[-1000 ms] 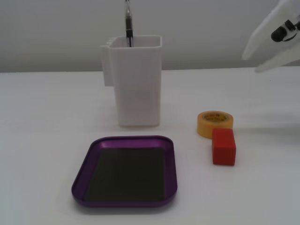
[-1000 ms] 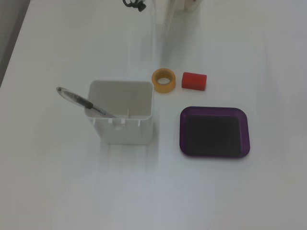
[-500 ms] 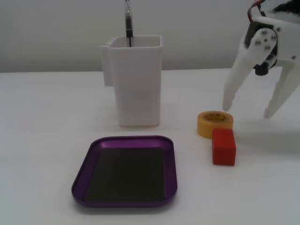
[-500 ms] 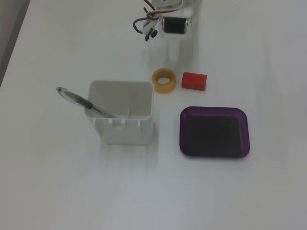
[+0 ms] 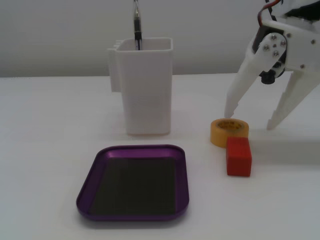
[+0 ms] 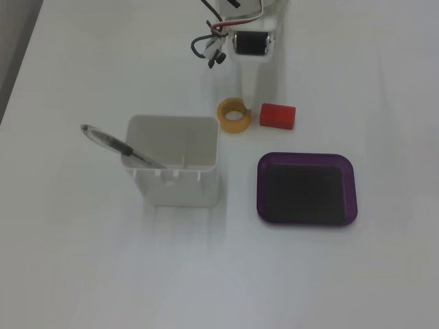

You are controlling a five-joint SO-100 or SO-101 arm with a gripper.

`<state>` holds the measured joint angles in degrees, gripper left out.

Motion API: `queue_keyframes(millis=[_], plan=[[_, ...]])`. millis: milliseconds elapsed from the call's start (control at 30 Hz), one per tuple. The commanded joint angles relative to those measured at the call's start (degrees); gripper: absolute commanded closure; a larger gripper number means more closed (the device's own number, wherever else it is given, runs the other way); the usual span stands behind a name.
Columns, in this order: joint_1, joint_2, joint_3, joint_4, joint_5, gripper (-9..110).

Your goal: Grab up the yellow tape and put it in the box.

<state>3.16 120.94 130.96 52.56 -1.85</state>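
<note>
The red block (image 5: 238, 156) lies close to the yellow tape (image 5: 229, 132) but doesn't touch it, so the tape will come up by itself when the robot's gripper lifts it.
The yellow tape (image 5: 223, 135) lies flat on the white table, touching or nearly touching the red block (image 5: 238, 156) in front of it. In a fixed view from above, the tape (image 6: 234, 128) lies left of the red block (image 6: 278, 116). The purple box (image 5: 137, 148) sits empty at the front, and it also shows from above (image 6: 306, 155). My gripper (image 5: 250, 120) is open and empty. It hovers just behind the tape, with one fingertip (image 5: 229, 113) at the tape's far edge and the other off to the right. From above, the gripper (image 6: 254, 104) points down between tape and block.
A tall white container (image 5: 145, 95) with a pen (image 5: 136, 25) in it stands behind the box and left of the tape. From above, the container (image 6: 178, 188) and pen (image 6: 116, 144) lie left of the box.
</note>
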Motion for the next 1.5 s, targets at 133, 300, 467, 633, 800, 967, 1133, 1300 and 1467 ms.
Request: queue_keyframes(millis=[133, 300, 467, 633, 800, 967, 1133, 1300, 1467], plan=[[3.43, -0.09, 0.79, -1.05, -0.35, 81], [6.42, -0.09, 4.04, -4.48, -0.35, 81], [5.71, 0.00, 5.10, -4.48, -0.35, 81], [5.71, -0.18, 5.10, -4.57, -0.35, 81], [5.71, -6.77, 5.10, -5.89, -0.35, 81], [5.62, -13.62, 4.13, -6.68, -0.26, 91], [5.36, -13.71, 3.87, -6.33, 0.44, 102], [4.92, -4.04, 1.14, -2.11, 2.46, 102], [-6.86, 14.68, -5.71, 7.73, 2.55, 102]])
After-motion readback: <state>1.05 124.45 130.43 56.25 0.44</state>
